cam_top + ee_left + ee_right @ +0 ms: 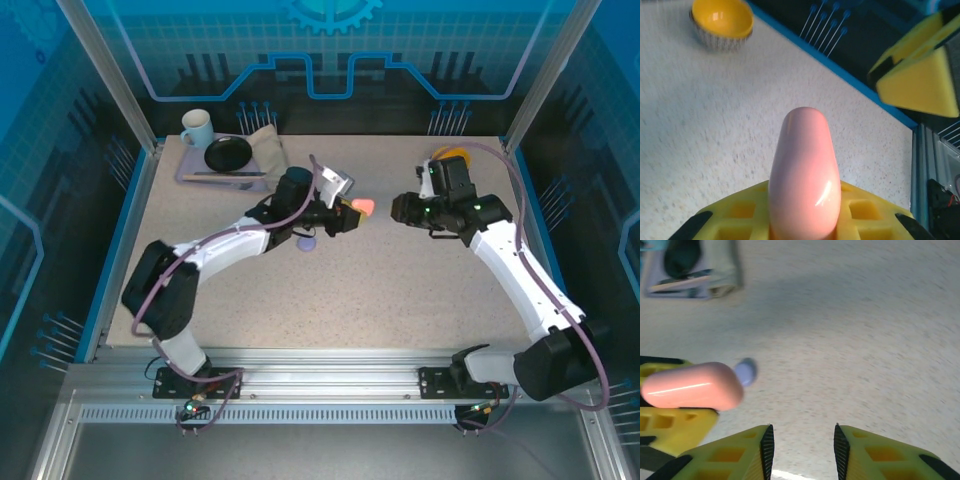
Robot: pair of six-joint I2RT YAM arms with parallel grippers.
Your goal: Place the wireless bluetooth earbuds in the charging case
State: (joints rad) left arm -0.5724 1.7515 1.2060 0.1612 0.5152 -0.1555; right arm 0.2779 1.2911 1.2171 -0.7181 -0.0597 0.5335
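The pink case (pixel 363 207) is closed and the table's middle (pixel 363 247) is clear below it, so my left gripper should keep lowering the pink case until it rests there, then let go.
My left gripper (pixel 350 212) is shut on a salmon-pink charging case (pixel 363 206), a smooth closed oval held above the table's middle. In the left wrist view the case (pixel 805 175) stands up out of the yellow fingers (pixel 740 215). My right gripper (pixel 398 212) faces it from the right, a short way off. Its jaws (pixel 802 445) stand open with nothing between them, and the pink case (pixel 690 386) shows at their left. A pale purple case (pixel 307 243) lies on the table under the left arm. The earbuds are out of view.
A yellow bowl (pixel 450 157) sits at the back right of the table. At the back left a tray (pixel 195 172) holds a light blue mug (pixel 197 128), a black plate (pixel 228 153) and a folded cloth (pixel 268 150). Blue rails edge the table.
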